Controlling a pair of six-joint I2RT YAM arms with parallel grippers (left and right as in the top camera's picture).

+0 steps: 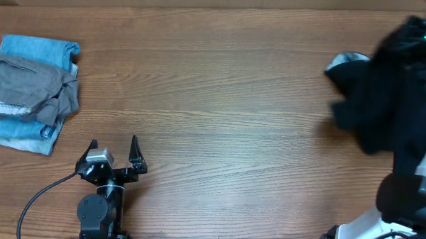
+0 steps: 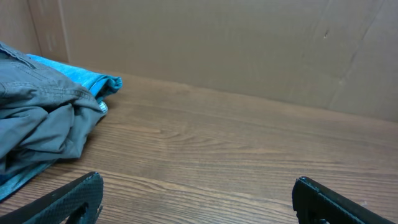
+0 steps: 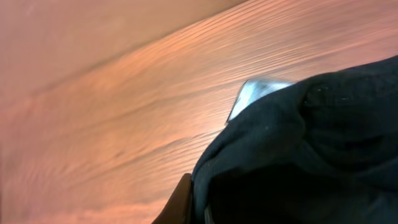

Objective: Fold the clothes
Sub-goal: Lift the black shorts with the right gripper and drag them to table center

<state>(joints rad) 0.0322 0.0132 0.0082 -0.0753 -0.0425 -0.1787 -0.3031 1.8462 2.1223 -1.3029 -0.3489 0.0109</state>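
Note:
The robot's right gripper is holding the black garment [image 1: 377, 104] and the table's middle [image 1: 235, 99] is clear, so the robot should go on moving the garment there until it spreads out, then let it go.
A black garment [image 1: 384, 90] with a whitish inner lining [image 1: 346, 62] hangs bunched at the far right of the wooden table [image 1: 221, 98], held up in my right gripper's shut fingers. My right gripper is above it, blurred, at the top right in the overhead view. In the right wrist view the black fabric [image 3: 298, 143] fills the jaws and presses against the one visible finger [image 3: 184, 200], with the lining [image 3: 258, 92] showing at its edge. My left gripper [image 1: 113, 141] is open and empty at the front left, its fingers wide apart over bare wood [image 2: 198, 186].
A pile of folded clothes lies at the left edge, a grey garment [image 1: 29, 88] on top of blue ones [image 1: 38, 49]. It also shows in the left wrist view [image 2: 43, 112]. A cardboard wall [image 2: 249, 43] stands behind the table.

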